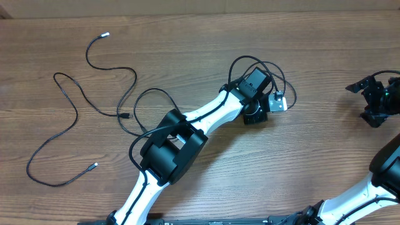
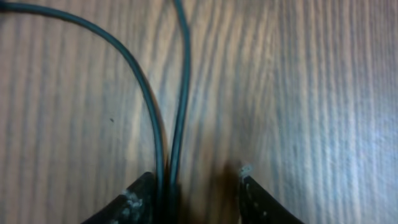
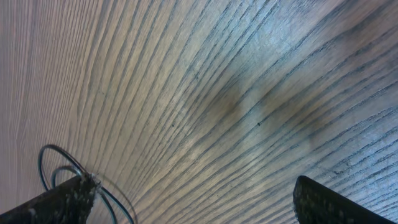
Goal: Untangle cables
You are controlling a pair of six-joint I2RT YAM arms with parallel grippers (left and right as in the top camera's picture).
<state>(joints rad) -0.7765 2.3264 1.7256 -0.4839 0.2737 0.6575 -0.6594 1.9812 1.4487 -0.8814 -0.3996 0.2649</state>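
Two strands of cable (image 2: pixel 166 165) are lying together between my left gripper's fingers. I should open, move over and grip only the straighter piece (image 2: pixel 184 87) before I lift it.
Thin black cables sprawl over the wooden table. Two long cables (image 1: pixel 75 119) wind across the left side, one with a silver tip at the top and the other with a silver tip at the bottom left. More cable loops (image 1: pixel 247 60) curl around my left gripper (image 1: pixel 265 106) at centre right. In the left wrist view two cable strands (image 2: pixel 180 93) run side by side between my left gripper's (image 2: pixel 196 186) fingers. They lie against the left finger (image 2: pixel 140 196), and a gap separates them from the right finger (image 2: pixel 255 196). My right gripper (image 1: pixel 375 100) hovers at the far right, wide open (image 3: pixel 193 193) over bare wood.
The left arm (image 1: pixel 175 147) stretches diagonally from the bottom edge across part of the cable tangle. The right arm's white links (image 1: pixel 375 187) fill the bottom right corner. In the right wrist view, cable loops (image 3: pixel 53 162) show beyond the left finger.
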